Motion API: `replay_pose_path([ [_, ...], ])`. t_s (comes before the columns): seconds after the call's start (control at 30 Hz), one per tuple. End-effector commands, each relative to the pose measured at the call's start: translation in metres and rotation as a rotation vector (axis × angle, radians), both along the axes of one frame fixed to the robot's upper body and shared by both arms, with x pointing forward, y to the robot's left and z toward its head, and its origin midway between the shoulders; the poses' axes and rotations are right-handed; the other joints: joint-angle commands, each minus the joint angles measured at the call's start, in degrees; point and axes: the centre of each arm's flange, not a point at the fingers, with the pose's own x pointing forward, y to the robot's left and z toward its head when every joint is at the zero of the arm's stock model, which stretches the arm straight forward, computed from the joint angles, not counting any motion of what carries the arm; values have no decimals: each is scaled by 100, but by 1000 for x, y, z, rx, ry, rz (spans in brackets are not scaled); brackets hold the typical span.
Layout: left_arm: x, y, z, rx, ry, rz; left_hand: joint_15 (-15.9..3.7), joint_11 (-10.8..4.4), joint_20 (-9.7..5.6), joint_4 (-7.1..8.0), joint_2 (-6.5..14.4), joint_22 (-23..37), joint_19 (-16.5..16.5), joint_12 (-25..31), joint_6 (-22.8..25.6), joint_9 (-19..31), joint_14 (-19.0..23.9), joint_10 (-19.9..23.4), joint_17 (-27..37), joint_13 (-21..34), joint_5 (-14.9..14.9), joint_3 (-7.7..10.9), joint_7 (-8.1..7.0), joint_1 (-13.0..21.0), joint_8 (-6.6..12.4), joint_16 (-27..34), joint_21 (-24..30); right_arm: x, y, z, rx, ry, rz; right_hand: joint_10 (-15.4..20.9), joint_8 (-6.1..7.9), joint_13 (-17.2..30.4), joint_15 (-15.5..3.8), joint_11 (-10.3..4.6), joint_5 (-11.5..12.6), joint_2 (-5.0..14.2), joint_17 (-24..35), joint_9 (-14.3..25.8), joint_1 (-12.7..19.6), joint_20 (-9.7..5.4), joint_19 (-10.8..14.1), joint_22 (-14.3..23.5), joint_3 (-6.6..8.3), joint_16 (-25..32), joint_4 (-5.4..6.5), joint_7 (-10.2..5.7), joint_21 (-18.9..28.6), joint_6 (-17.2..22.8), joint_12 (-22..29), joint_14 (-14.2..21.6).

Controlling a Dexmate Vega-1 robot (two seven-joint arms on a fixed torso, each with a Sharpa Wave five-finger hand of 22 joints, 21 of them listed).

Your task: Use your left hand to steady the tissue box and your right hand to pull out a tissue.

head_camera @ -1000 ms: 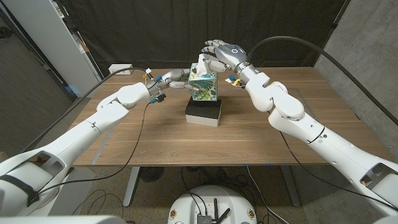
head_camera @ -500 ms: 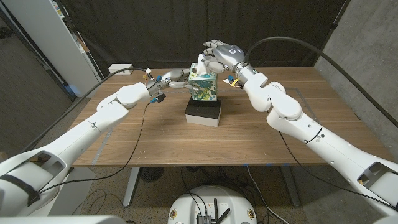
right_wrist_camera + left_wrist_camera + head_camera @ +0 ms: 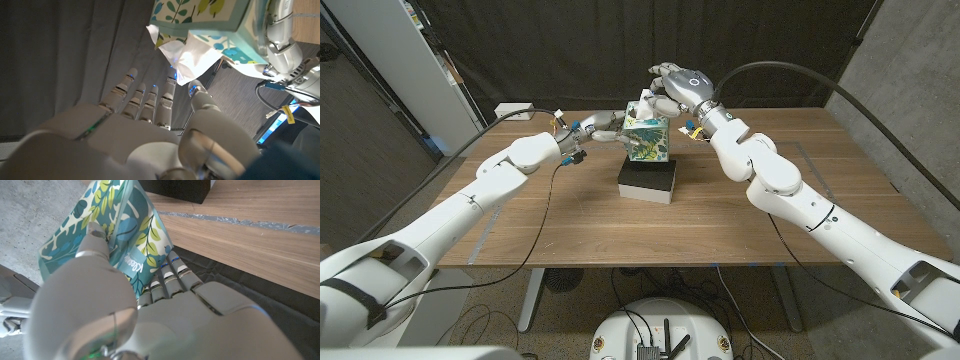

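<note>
I expect the white tissue (image 3: 645, 106) to slide out as a long sheet that gets wider when I pull, because the crumpled tip (image 3: 186, 70) spreads down into the top of the tissue box.
A leaf-patterned tissue box (image 3: 648, 138) stands on a black block (image 3: 648, 180) at the table's middle back. My left hand (image 3: 604, 125) holds the box's left side; the left wrist view shows its thumb (image 3: 95, 237) on one face of the box (image 3: 127, 230) and its fingers on another. A white tissue (image 3: 641, 103) sticks up from the top. My right hand (image 3: 676, 84) hovers over it with fingers spread. In the right wrist view the tissue's tip (image 3: 186, 60) lies between the thumb and fingers of my right hand (image 3: 145, 130), which stay apart.
A small white box (image 3: 515, 110) lies at the table's back left, with cables running along my left arm. A dark curtain hangs behind the table (image 3: 570, 220). A white cabinet (image 3: 400, 70) stands to the left.
My right hand has moved slightly left and down over the tissue. The left hand and the box have stayed where they were.
</note>
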Motion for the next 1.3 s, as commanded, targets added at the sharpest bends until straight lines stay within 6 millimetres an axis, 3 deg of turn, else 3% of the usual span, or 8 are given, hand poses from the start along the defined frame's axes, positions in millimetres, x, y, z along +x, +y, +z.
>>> replay_pose_path([
  [0.03, 1, 0, 0, -2, 0, -1, -592, -2, -61, -6, 12, 15, -33, 2, 48, 34, -17, 4, 13, 10, 40, 52, 4, -18, -17, -2, -14, -2, 0, -5, 28, -82, 35, 301, 553, 17, -261, -33, -26, -129, 5, 349, 486, -10, 203, 19, -62, 84, -39, -4, 57, 458, 78, 181],
  [0.17, 0, 0, 0, -1, 0, -2, -594, 2, -63, -6, 12, 15, -32, 1, 53, 34, -13, 1, 13, 10, 40, 53, 6, -20, -17, 0, -14, -2, 1, -7, 30, -121, 28, 619, 1176, 30, -372, -97, -11, -283, 13, 758, 1079, -72, 388, 22, -135, 156, -44, -77, 93, 920, 120, 335],
  [0.23, -1, 0, 0, -1, -1, 0, -595, 2, -62, -6, 12, 15, -31, 2, 51, 34, -12, 5, 12, 10, 40, 54, 4, -21, -18, 0, -13, -3, 1, -8, 29, -145, 14, 722, 1418, 35, -406, -88, 3, -316, 4, 928, 1429, -76, 455, 20, -119, 175, -66, -4, 102, 1053, 125, 393],
  [0.27, -1, 0, 0, -2, -1, -1, -594, 1, -62, -5, 13, 15, -31, 2, 48, 34, -16, 4, 13, 10, 40, 54, 4, -23, -20, -1, -13, -3, 2, -9, 32, -157, 13, 757, 1466, 35, -401, -112, 4, -347, -3, 940, 1546, -92, 506, 19, -120, 173, -73, 31, 116, 1085, 126, 398],
  [0.5, -4, 1, -1, -5, -1, 4, -591, -2, -64, -1, 24, 15, -32, 2, 56, 34, -17, 4, 14, 10, 39, 60, 12, -28, -20, 0, -13, -5, 4, -13, 28, -222, -15, 1071, 1582, 45, -507, -307, 32, -476, -39, 752, 2278, -248, 700, 15, -112, 204, -64, 274, 153, 1310, 168, 507],
  [0.73, -6, 2, -1, -7, 0, 2, -593, -1, -67, 7, 33, 16, -32, 1, 56, 35, -16, 0, 16, 10, 38, 63, 15, -40, -23, 2, -13, -8, 6, -19, 9, -307, -4, 1394, 1609, 49, -585, -407, 95, -691, -83, 531, 2721, -317, 864, 8, -152, 234, -26, 411, 180, 1551, 219, 634],
  [0.87, -5, 2, -2, -7, 1, -3, -593, -2, -71, 13, 34, 16, -33, -2, 53, 35, -17, -7, 17, 11, 35, 61, 13, -53, -26, 2, -13, -11, 8, -23, -7, -373, -22, 1561, 1620, 49, -645, -489, 137, -788, -98, 439, 2778, -341, 941, 6, -111, 217, -1, 398, 194, 1665, 251, 688],
  [1.3, -5, 1, -3, -4, 2, -13, -586, 15, -72, 21, 40, 17, -35, -4, 41, 36, -25, -16, 17, 11, 32, 61, 11, -80, -36, 0, -13, -12, 8, -22, 5, -500, -45, 1628, 1627, 45, -772, -640, 171, -906, -100, 365, 2808, -442, 1004, 4, -49, 180, 38, 362, 191, 1705, 213, 714],
])
